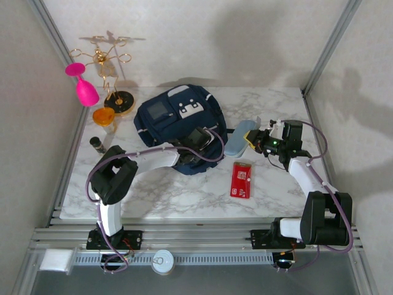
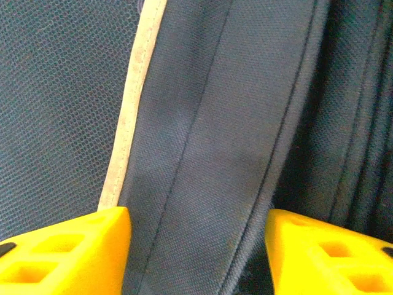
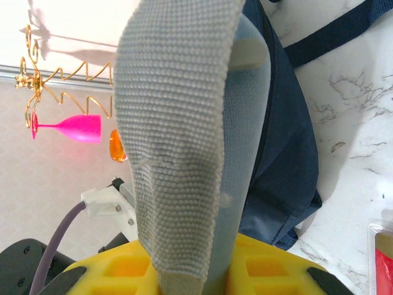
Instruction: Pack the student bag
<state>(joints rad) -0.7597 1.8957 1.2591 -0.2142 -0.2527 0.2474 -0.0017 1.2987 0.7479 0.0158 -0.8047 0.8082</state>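
Note:
The bag's front panel (image 1: 177,117) lies across the bag's opening, so the robot's left gripper should raise the panel by its navy band (image 2: 206,178) while the right gripper slips the pouch inside.
The navy student bag (image 1: 175,120) lies at the back middle of the marble table. My left gripper (image 1: 195,140) is down at its near right side. In the left wrist view the yellow fingers (image 2: 67,252) stand apart, open, on either side of a flat stitched navy band of the bag (image 2: 202,123) beside a pale trim stripe. My right gripper (image 1: 253,140) is shut on a pale blue-grey pouch (image 1: 236,140), held just right of the bag. In the right wrist view the pouch (image 3: 249,153) and its grey webbing strap (image 3: 178,123) rise from between the jaws, with the bag (image 3: 282,141) behind.
A red packet (image 1: 241,180) lies flat in front of the pouch. At the back left stand a gold wire rack (image 1: 110,67), a pink glass (image 1: 83,86), an orange cup (image 1: 103,116) and a small dark cylinder (image 1: 97,144). Metal frame posts bound the table's corners.

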